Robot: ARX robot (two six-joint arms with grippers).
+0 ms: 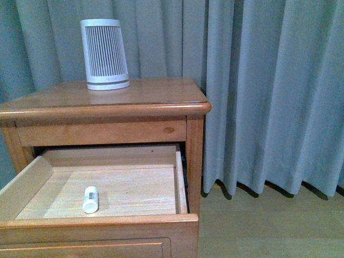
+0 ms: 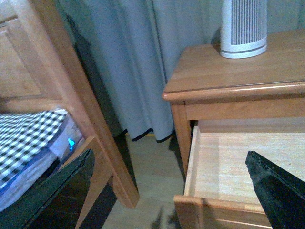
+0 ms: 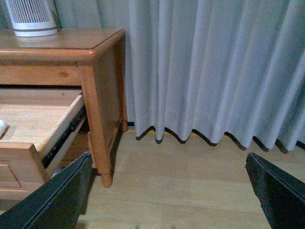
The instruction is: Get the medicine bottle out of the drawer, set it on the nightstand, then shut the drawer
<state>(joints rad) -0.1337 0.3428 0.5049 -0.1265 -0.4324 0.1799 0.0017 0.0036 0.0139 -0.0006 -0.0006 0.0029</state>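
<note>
The drawer [image 1: 134,185] has a dark rail [image 3: 66,137] along its side, so it will slide straight in when I push it, until its front is flush.
The small white medicine bottle [image 1: 91,199] lies on its side on the pale floor of the open upper drawer [image 1: 107,220] of the orange-brown nightstand [image 1: 150,99]. Its end just shows at the edge of the right wrist view [image 3: 2,127]. No arm shows in the front view. My left gripper [image 2: 171,191] is open and empty, above the drawer's near left corner [image 2: 190,202]. My right gripper [image 3: 167,191] is open and empty over the wooden floor, to the right of the nightstand [image 3: 102,52].
A large white ribbed device [image 1: 105,54] stands at the back left of the nightstand top. Grey curtains [image 1: 258,91] hang behind and to the right. A wooden bed frame [image 2: 71,95] with checked bedding [image 2: 24,138] stands left of the nightstand.
</note>
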